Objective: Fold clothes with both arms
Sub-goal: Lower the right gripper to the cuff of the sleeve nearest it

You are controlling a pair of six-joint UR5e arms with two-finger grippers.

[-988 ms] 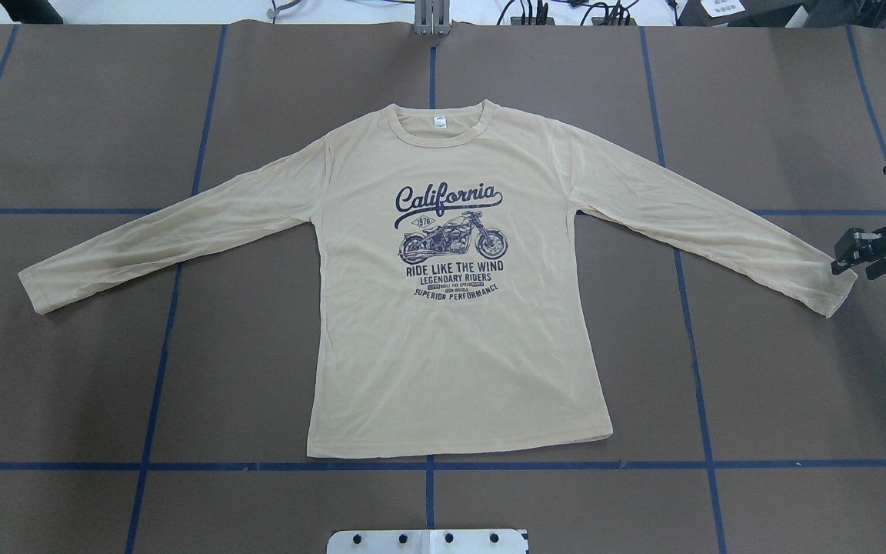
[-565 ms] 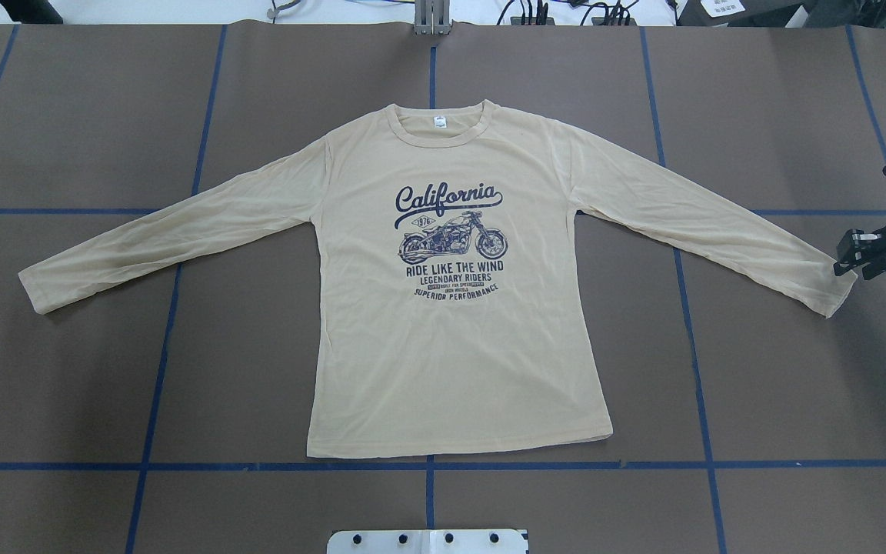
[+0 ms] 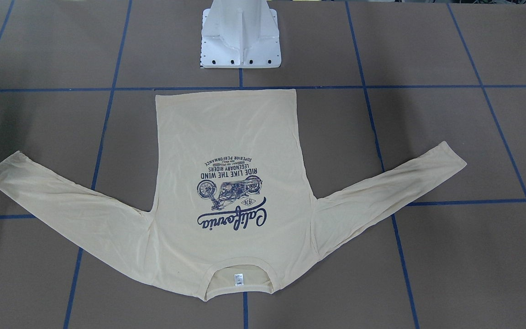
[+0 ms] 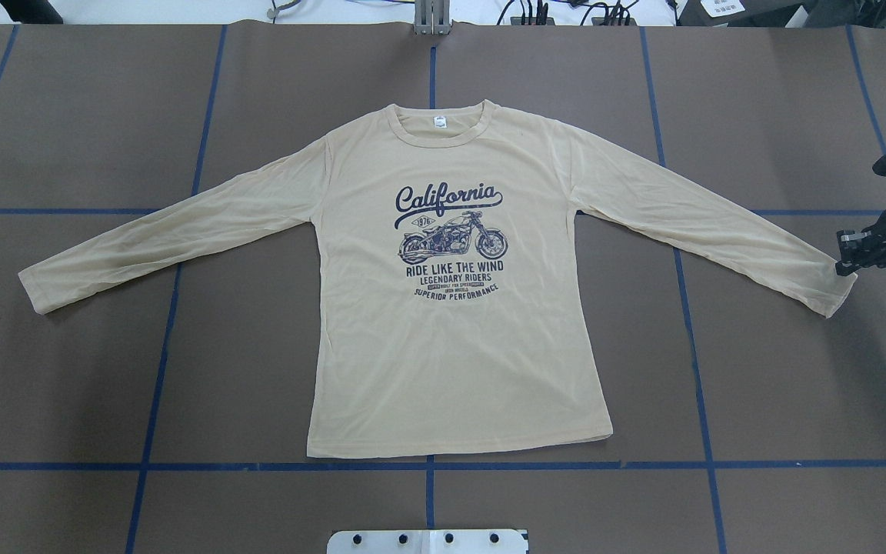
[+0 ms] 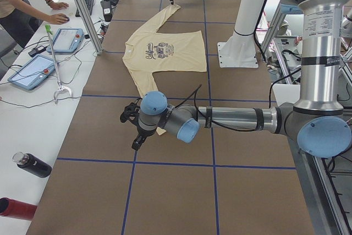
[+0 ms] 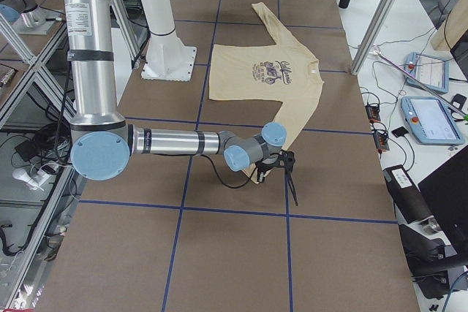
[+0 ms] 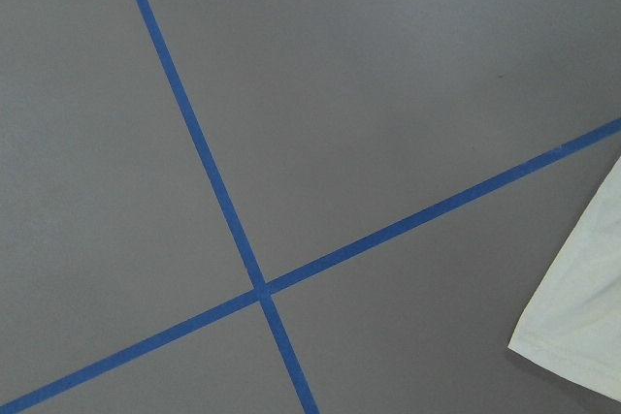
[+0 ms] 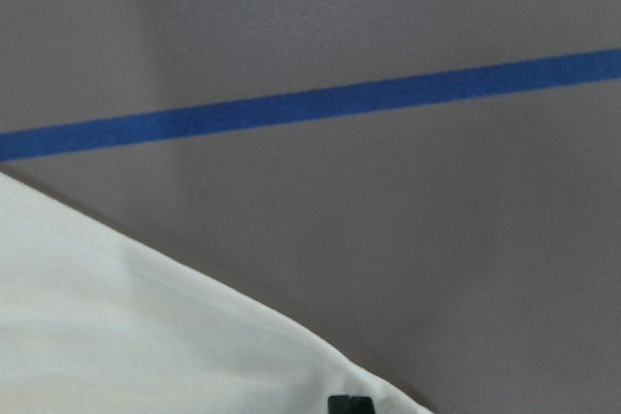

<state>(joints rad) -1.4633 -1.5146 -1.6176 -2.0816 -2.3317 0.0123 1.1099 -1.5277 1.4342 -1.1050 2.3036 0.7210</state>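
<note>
The right gripper's closed fingers are at the very edge of the flat cuff, so the robot should open them, keep them right there at the edge and take hold before it folds.
The cream-yellow long-sleeved shirt lies flat and face up on the brown table, sleeves spread and collar toward the far edge. It also shows in the front view. My right gripper is at the edge of the right sleeve's cuff, jaws shut, not yet holding the cloth. Its wrist view shows the sleeve edge with one black fingertip over it. My left gripper is beside the left cuff, outside the overhead view; I cannot tell whether it is open. Its wrist view shows that cuff's corner.
The white pedestal base stands at the near table edge behind the hem. Blue tape lines grid the table. A metal post stands at the far edge. A side bench holds tablets and bottles.
My right gripper has turned and shifted slightly toward the far side while staying at the right cuff. The shirt has not moved.
</note>
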